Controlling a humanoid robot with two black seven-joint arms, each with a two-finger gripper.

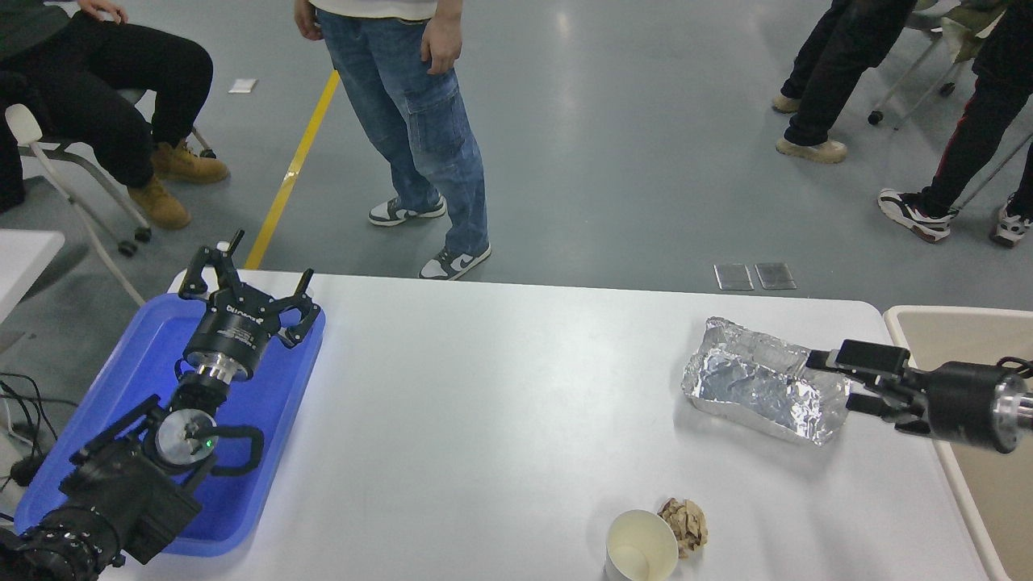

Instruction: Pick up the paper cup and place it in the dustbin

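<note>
The brown paper ball (685, 527) is only resting against the paper cup's side (641, 548). The cup will come up by itself and leave the ball behind when I lift.
The paper cup (641, 549) stands upright at the table's front edge, white with a cream inside. The dustbin (960, 343) is a beige bin with a pale rim just off the table's right edge, partly cut off by the picture. My right gripper (835, 381) comes in level from the right edge across the bin and points left. It is open and empty, its fingertips at the right end of the foil tray, well behind and right of the cup. My left gripper (242, 274) is parked open over the blue tray.
A crinkled silver foil tray (754, 379) lies at the back right of the table. A crumpled brown paper ball (684, 524) touches the cup's right side. A blue plastic tray (121, 387) lies under the left arm. People stand and sit beyond the far edge.
</note>
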